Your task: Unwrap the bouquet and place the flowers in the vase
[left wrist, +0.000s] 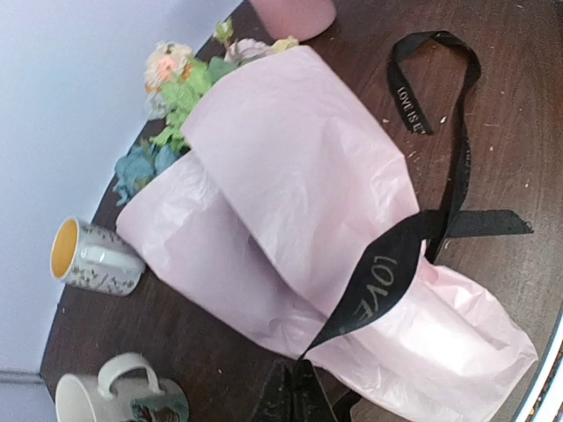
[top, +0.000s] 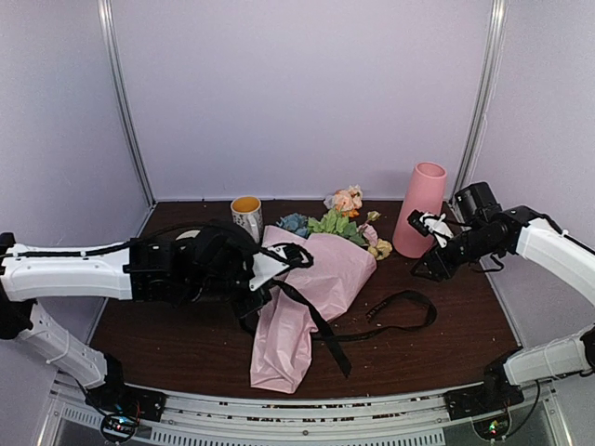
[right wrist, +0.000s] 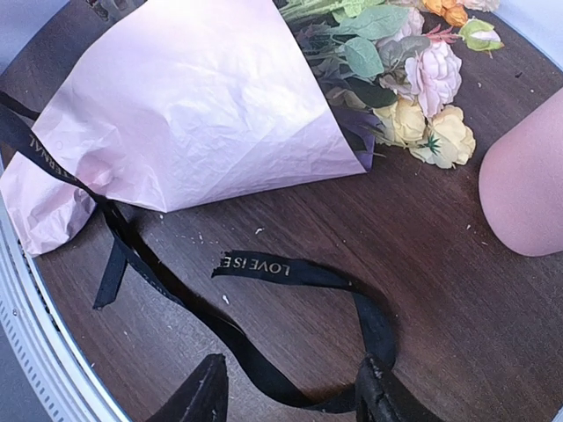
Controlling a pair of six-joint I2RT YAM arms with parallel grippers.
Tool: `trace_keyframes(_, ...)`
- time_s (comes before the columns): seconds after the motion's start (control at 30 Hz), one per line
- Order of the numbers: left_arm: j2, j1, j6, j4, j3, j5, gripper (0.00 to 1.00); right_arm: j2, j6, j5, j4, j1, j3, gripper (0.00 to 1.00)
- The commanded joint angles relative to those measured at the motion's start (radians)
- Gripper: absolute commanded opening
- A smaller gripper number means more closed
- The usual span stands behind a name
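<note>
The black ribbon lies untied across the pink paper point(top: 307, 308), so the robot's left gripper should keep pulling the ribbon end toward the open wood point(top: 175, 340) near the front and let go there.
The bouquet point(top: 316, 279) lies on the table, its pink paper cone point(left wrist: 290, 176) loosened. The flowers point(top: 339, 218) stick out of it toward the back, beside the upright pink vase point(top: 420, 209). The untied black ribbon point(top: 400, 311) trails across the paper and table. My left gripper point(left wrist: 303, 374) is shut on one ribbon end point(left wrist: 378, 281), its free tail hanging loose over the paper; in the top view it point(top: 284, 263) is at the cone's left side. My right gripper point(right wrist: 290, 396) hangs open above the other ribbon end point(right wrist: 290, 271), holding nothing, and stands just in front of the vase point(right wrist: 528, 185).
A patterned mug with a yellow inside point(top: 246, 216) stands at the back, left of the flowers. A second mug point(left wrist: 114, 396) sits nearer my left arm. The table's rounded front edge with its metal rail point(right wrist: 35, 325) runs close to the paper's tail.
</note>
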Motion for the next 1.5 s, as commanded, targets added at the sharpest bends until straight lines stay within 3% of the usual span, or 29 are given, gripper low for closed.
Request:
trace_keyframes(0.0, -0.076, 0.000, -0.246, 0.001, -0.140, -0.134, 0.00, 0.042, 0.019, -0.054, 0.038, -0.005, 0.052, 0.49)
trace_keyframes(0.2, -0.254, -0.001, -0.631, -0.077, -0.328, -0.331, 0.00, 0.124, 0.051, -0.116, 0.040, 0.010, 0.144, 0.49)
trace_keyframes(0.33, -0.345, 0.001, -0.931, -0.248, -0.411, -0.450, 0.00, 0.140, 0.062, -0.123, 0.055, 0.037, 0.154, 0.49)
trace_keyframes(0.53, -0.359, 0.062, -1.208, -0.392, -0.466, -0.453, 0.00, 0.146, 0.073, -0.123, 0.061, 0.073, 0.151, 0.49)
trace_keyframes(0.9, -0.296, 0.270, -1.331, -0.345, -0.557, -0.175, 0.00, 0.134, 0.055, -0.072, 0.052, 0.140, 0.154, 0.49)
trace_keyframes(1.2, -0.328, 0.397, -1.328, -0.168, -0.707, 0.025, 0.00, 0.192, 0.002, 0.006, 0.025, 0.274, 0.216, 0.49)
trace_keyframes(1.23, -0.329, 0.397, -1.297, -0.147, -0.705, 0.033, 0.15, 0.203, -0.004, 0.018, 0.026, 0.297, 0.224, 0.50)
trace_keyframes(1.27, -0.328, 0.398, -1.266, -0.136, -0.693, 0.035, 0.45, 0.218, -0.010, 0.029, 0.026, 0.319, 0.240, 0.50)
trace_keyframes(1.3, -0.323, 0.397, -1.248, -0.151, -0.671, 0.031, 0.64, 0.237, -0.016, 0.039, 0.022, 0.345, 0.262, 0.50)
trace_keyframes(1.37, -0.318, 0.393, -1.179, -0.176, -0.612, 0.018, 0.77, 0.293, -0.017, 0.048, 0.013, 0.393, 0.320, 0.52)
trace_keyframes(1.47, -0.341, 0.340, -1.135, -0.245, -0.532, -0.076, 0.83, 0.403, -0.009, 0.058, -0.012, 0.465, 0.440, 0.58)
